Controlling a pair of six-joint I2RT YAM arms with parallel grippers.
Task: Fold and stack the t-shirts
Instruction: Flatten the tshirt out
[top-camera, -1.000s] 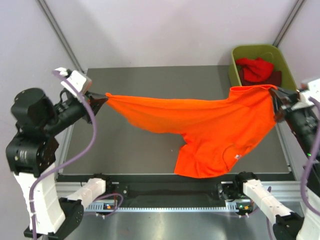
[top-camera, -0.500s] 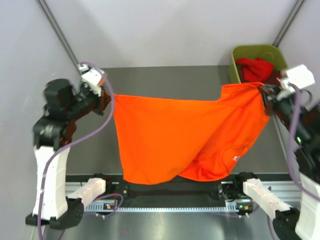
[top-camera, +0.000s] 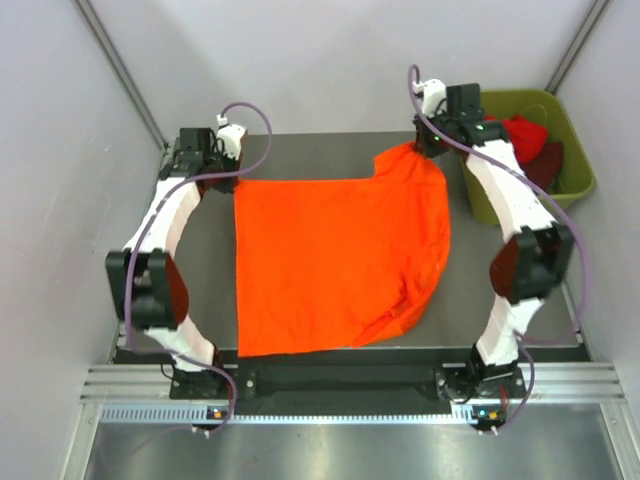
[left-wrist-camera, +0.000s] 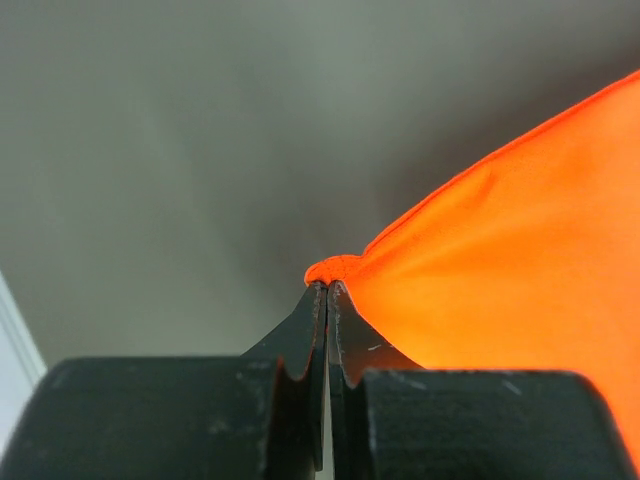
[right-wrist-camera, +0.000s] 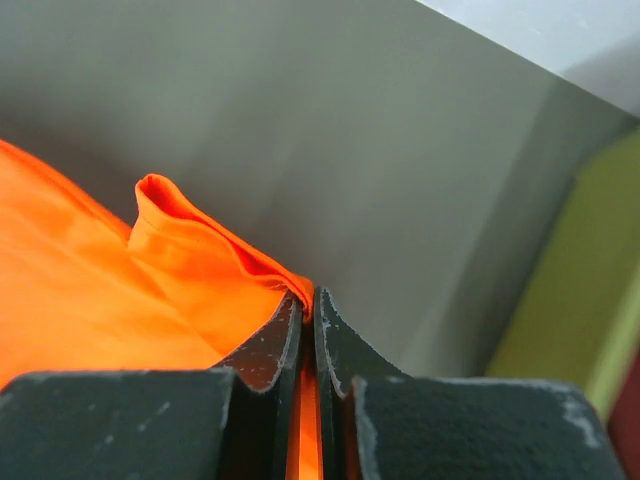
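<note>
The orange t-shirt's near corner on the tub's side is bunched up. My left gripper and my right gripper should pick the t-shirt up and stretch it by its far corners.
The bright orange t-shirt lies spread over the grey table, its near edge at the table's front. My left gripper is shut on its far left corner; the left wrist view shows the jaws pinching an orange nub of the shirt. My right gripper is shut on its far right corner, bunched up there; the right wrist view shows cloth clamped between the jaws. A red t-shirt and a dark maroon one lie in the tub.
The olive-green plastic tub stands at the table's far right corner, close beside the right arm; it also shows in the right wrist view. Grey walls enclose the table on the left and back.
Both arms have swung from the table's sides to its far edge, carrying the shirt's corners. The shirt went from hanging stretched between them to lying spread on the table.
</note>
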